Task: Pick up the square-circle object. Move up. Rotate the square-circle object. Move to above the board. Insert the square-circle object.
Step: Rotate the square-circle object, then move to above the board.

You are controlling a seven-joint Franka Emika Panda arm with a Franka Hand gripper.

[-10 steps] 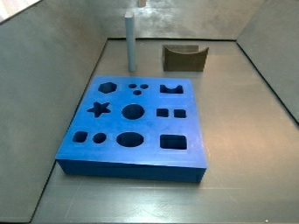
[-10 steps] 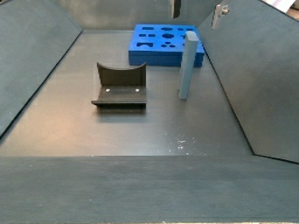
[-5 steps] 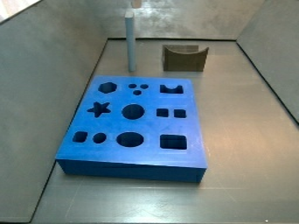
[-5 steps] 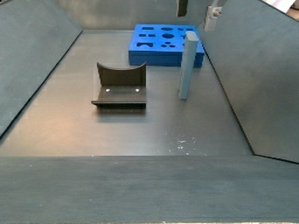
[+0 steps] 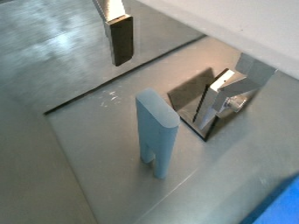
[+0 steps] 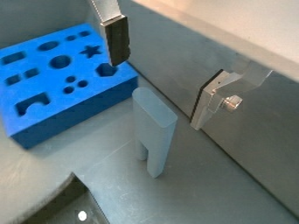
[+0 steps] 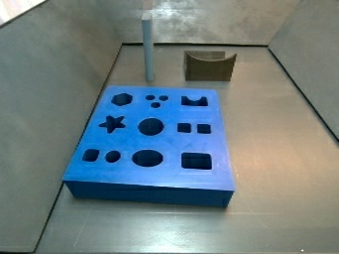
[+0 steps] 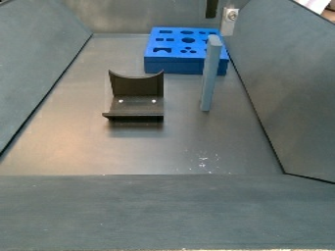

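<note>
The lower end [image 5: 156,164] of the square-circle object [image 5: 158,127] seems to have steps. I should expect separate pegs beneath its solid top when I lift it.
The square-circle object [image 7: 149,50] is a tall pale blue peg standing upright on the grey floor, just beyond the far end of the blue board [image 7: 133,144]. It also shows in a side view [image 8: 210,74] and in both wrist views [image 5: 158,131] [image 6: 152,131]. My gripper [image 5: 170,70] [image 6: 163,70] hangs open above the square-circle object, apart from it, with nothing between its fingers. One dark pad [image 6: 114,42] and one silver finger [image 6: 216,94] stand on either side of the peg's top. In a side view the gripper [image 8: 220,13] is at the top edge.
The fixture [image 7: 208,65] [image 8: 133,95] stands on the floor beside the peg. Slanted grey walls [image 8: 268,78] close in the floor on the sides and back. The board [image 8: 183,49] [image 6: 52,74] has several shaped cut-outs.
In a side view the two fingers at the top edge now appear closer together and nearer the spot above the peg. The peg, board and fixture have not moved.
</note>
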